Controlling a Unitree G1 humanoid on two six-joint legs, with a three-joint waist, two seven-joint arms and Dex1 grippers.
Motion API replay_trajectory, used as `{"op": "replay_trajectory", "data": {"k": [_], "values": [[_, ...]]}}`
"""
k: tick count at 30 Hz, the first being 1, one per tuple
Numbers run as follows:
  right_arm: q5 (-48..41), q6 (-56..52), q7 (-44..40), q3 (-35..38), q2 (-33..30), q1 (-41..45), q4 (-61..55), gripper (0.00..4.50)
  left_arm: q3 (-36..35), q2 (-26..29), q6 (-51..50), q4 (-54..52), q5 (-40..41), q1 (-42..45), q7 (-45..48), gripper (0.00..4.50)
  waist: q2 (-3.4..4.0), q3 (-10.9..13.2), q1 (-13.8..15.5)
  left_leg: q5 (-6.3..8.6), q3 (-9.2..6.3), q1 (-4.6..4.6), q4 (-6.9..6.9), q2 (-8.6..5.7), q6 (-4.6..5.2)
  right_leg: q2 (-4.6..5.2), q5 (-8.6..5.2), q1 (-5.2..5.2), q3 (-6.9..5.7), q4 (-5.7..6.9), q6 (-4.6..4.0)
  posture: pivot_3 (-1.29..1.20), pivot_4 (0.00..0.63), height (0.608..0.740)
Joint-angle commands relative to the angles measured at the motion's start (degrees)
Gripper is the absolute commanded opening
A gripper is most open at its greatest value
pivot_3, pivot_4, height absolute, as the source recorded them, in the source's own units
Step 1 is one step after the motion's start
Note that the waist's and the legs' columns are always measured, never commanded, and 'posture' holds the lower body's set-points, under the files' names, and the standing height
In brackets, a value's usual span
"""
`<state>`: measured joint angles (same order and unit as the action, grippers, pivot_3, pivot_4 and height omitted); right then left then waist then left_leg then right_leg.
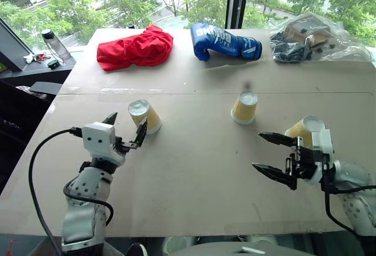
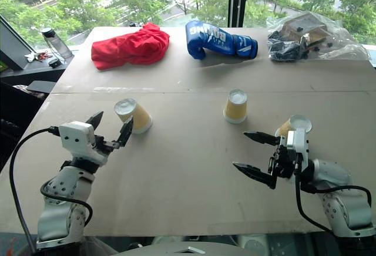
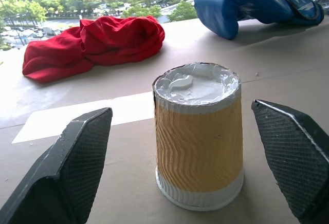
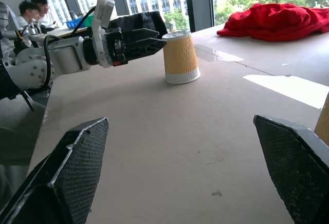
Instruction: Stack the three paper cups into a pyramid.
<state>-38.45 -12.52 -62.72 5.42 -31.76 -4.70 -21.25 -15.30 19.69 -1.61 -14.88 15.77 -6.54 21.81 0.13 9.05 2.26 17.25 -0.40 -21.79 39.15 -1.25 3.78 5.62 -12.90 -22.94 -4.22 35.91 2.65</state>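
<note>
The upside-down cup ahead (image 1: 144,115) sits centred in line with my left gripper's open fingers, so I should keep going forward until they are around the cup's sides (image 1: 152,121), and then close them.
Three yellow ribbed paper cups stand upside down and apart on the table (image 1: 194,179). The left cup (image 1: 145,115) is just ahead of my left gripper (image 1: 127,125), which is open. In the left wrist view this cup (image 3: 198,136) sits a little beyond the two black fingers (image 3: 77,167), untouched. The middle cup (image 1: 244,107) stands alone. Partly hidden behind my right hand is the right cup (image 1: 304,129). My right gripper (image 1: 258,150) points left, open and empty. No cup rests on another.
At the table's far side lie a red cloth (image 1: 135,49), a blue boxing glove (image 1: 226,41) and a clear plastic bag of items (image 1: 314,39). A water bottle (image 1: 54,43) stands on a ledge at the left. People (image 4: 31,8) sit beyond the table's left.
</note>
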Motion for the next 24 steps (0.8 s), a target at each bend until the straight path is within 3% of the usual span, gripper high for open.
{"op": "replay_trajectory", "data": {"k": [1, 10, 20, 24], "values": [[0.0, 1.1, 1.0, 0.4, 0.8, 1.1, -0.5, 4.45, -0.1, 0.5, 2.5, 3.6, -0.6, 2.7, 0.7, 4.50, -0.01, 0.0, 0.0, 0.00, 0.00, 0.00, 0.00, 0.01, 0.00, -0.09, 0.00, 0.00, 0.00, 0.00, 0.00, 0.00, 0.150, 0.737], [0.1, 1.8, 3.0, 0.2, 2.9, 2.5, -1.0, 4.45, 1.4, 1.4, 4.9, 12.1, -0.8, 9.2, 3.8, 4.50, -0.03, 0.0, -0.1, -0.14, -0.01, -0.01, 0.00, 0.02, -0.24, -0.09, 0.00, -0.01, 0.02, 0.00, 0.01, 0.00, 0.150, 0.737], [-0.6, 1.5, 4.3, -0.1, 3.9, 2.1, -2.5, 4.45, 2.0, -0.1, 6.6, 13.5, -1.6, 11.1, 2.2, 4.50, -0.03, 0.0, -0.1, -0.15, -0.01, 0.00, 0.01, 0.03, -0.26, 0.05, 0.04, -0.01, 0.05, 0.01, 0.05, 0.00, 0.150, 0.737], [-0.6, 1.5, 4.3, -0.3, 4.0, 2.0, -2.4, 4.50, 2.0, -0.7, 6.9, 13.5, -1.0, 11.4, 2.2, 3.22, -0.03, 0.0, -0.1, -0.15, 0.00, -0.01, 0.01, 0.03, -0.26, 0.04, 0.04, -0.01, 0.05, 0.01, 0.06, 0.00, 0.150, 0.737]]}}
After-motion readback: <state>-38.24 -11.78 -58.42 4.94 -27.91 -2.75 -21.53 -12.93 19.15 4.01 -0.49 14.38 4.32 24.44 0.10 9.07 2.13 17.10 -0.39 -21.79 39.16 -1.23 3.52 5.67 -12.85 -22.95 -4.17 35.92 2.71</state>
